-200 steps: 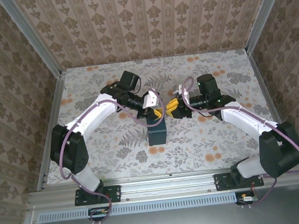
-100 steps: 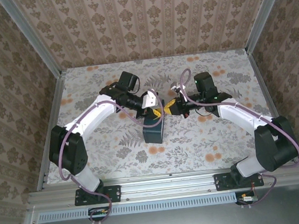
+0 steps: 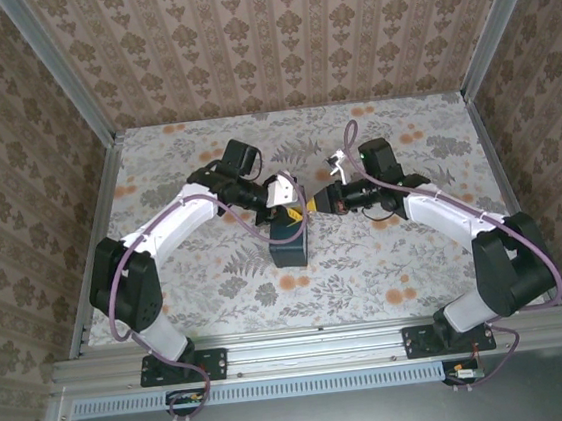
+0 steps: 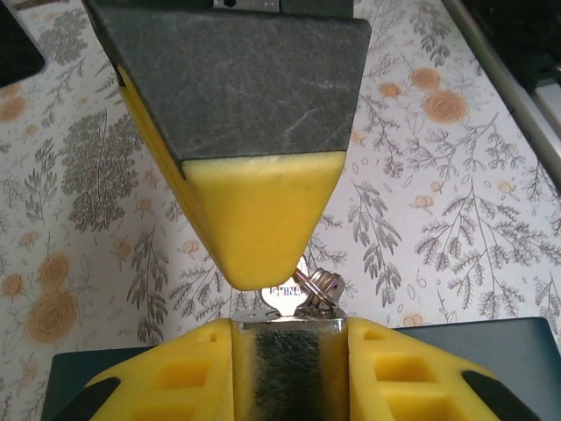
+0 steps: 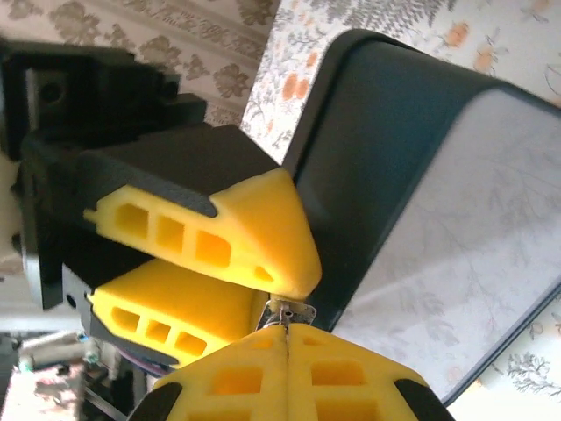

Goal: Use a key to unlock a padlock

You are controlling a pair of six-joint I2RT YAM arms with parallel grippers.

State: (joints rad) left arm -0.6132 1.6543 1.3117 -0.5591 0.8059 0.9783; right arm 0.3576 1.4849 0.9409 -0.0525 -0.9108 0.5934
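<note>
My right gripper is rolled far over against the padlock, so I should open it, back off, roll the wrist square and retake the key's head.
The padlock, a small silver block, sits upright between the yellow pads of my left gripper, which is shut on it. The key stands in the padlock's top, its silver head and small ring showing. My right gripper has its pads pressed together on the key's head, and one of its yellow fingers covers the top of the key. In the top view the left gripper and the right gripper meet tip to tip above the table's middle.
A dark-blue box stands on the floral tablecloth directly below the two grippers, seen also as the dark box beside the left gripper's fingers. Patterned walls close in the table on three sides.
My right gripper has moved left to the left gripper's tips and closed on the key. The left arm has shifted only slightly, still holding the padlock.
</note>
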